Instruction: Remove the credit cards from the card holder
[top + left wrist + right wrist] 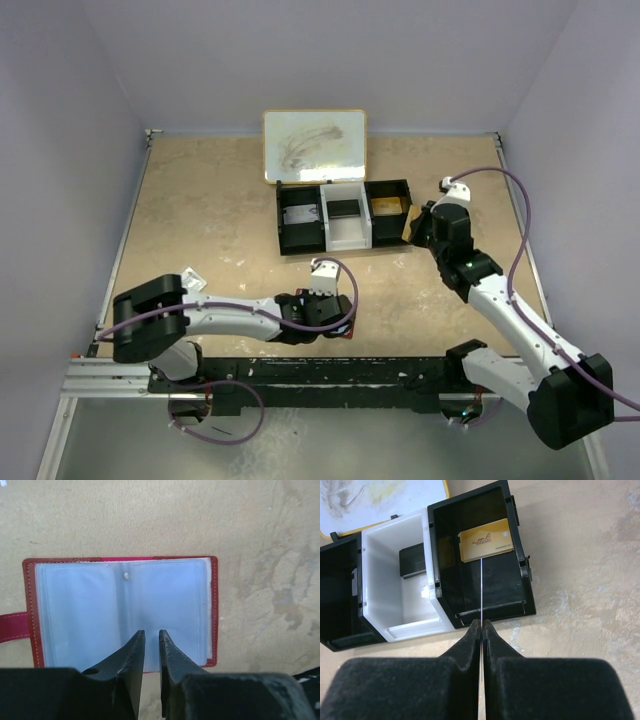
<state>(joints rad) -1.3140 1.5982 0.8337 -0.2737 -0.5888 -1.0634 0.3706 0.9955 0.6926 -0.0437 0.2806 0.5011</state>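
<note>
The credit card in the robot's right gripper is hanging over the black compartment's near corner [409, 243], so the robot should rotate the card and move it above the gold card [386, 206].
The red card holder [80, 610] lies open flat on the table, its pale blue plastic sleeves facing up and its red tab [12, 627] sticking out to the left. My left gripper [151, 632] hangs over the sleeves' near edge, jaws a narrow gap apart with nothing between them. My right gripper [481, 622] is shut on a thin credit card [482, 590], seen edge-on, above the near wall of the tray's right black compartment. A gold card [486, 541] lies in that compartment. In the white middle compartment is a black card [412, 560].
The long black tray [285, 240] stands at mid-table, with a grey card [300, 214] in its left compartment. Behind it lies a yellow-rimmed whiteboard [314, 146]. A small white object [190, 280] sits by my left arm's elbow. Walls close in the left and right sides.
</note>
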